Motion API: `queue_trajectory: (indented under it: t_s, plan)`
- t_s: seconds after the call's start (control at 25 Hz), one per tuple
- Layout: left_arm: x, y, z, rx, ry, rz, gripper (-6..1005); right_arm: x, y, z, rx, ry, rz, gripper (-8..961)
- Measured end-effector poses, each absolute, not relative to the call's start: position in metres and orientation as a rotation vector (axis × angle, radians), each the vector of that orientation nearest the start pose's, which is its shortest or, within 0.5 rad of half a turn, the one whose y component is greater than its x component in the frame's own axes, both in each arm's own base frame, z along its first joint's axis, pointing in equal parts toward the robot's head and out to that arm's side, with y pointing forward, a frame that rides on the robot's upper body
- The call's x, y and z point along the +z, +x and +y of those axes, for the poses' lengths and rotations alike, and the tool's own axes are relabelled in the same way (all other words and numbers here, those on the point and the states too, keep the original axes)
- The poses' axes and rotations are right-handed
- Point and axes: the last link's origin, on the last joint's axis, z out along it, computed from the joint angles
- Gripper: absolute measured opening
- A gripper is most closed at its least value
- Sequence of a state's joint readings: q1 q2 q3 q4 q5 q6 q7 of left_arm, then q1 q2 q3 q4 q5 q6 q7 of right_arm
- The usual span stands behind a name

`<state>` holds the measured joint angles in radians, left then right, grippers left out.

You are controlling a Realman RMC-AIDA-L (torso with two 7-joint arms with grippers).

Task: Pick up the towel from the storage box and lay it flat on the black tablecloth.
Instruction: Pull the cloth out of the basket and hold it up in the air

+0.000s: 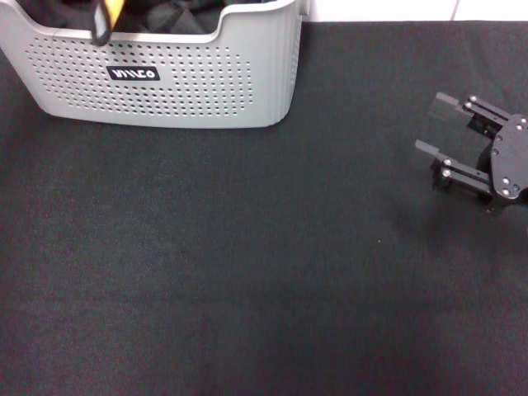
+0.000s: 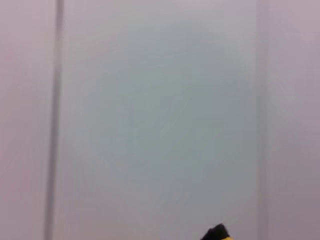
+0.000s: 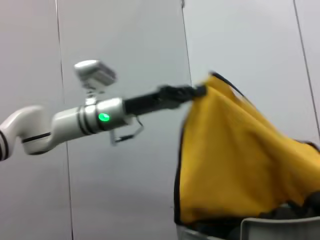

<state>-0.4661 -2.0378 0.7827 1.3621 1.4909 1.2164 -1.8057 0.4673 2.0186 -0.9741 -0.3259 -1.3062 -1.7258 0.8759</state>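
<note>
My left gripper has the towel by one top corner [image 3: 214,89] above the storage box, so I'll move it over the black tablecloth [image 1: 235,210] for my right gripper to take.
The light grey storage box [image 1: 165,78] with dotted walls stands at the far left of the black tablecloth [image 1: 247,264]. The right wrist view shows my left gripper [image 3: 197,91] shut on a top corner of the yellow-orange towel [image 3: 235,160], holding it up so it hangs out of the storage box [image 3: 260,230]. In the head view only a strip of the towel [image 1: 107,18] shows above the box. A yellow and black scrap of towel [image 2: 217,234] shows in the left wrist view. My right gripper [image 1: 436,128] is open and empty over the cloth at the right.
Dark fabric [image 1: 177,12] lies inside the box. A pale wall with panel seams [image 3: 120,170] stands behind the table.
</note>
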Motion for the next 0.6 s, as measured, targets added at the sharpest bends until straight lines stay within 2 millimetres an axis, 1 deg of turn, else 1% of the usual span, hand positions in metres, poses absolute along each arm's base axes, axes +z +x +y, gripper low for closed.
queue_trajectory:
  t_s: [0.16,0.28,0.48,0.6]
  plan:
    - [0.196,-0.152,0.357,-1.289,-2.110,-0.221,50,0.006,0.243,0.301,1.285,-2.436,0.178,712]
    - [0.202,-0.156,0.341,-1.407,-2.155,-0.161,50,0.007,0.238,0.305,1.298,-2.433,0.154,712]
    - [0.208,-0.168,0.325,-1.557,-2.274,-0.116,50,0.015,0.230,0.307,1.359,-2.398,0.098,711]
    - [0.207,-0.178,0.321,-1.590,-2.350,-0.136,50,0.020,0.227,0.306,1.398,-2.391,0.069,711]
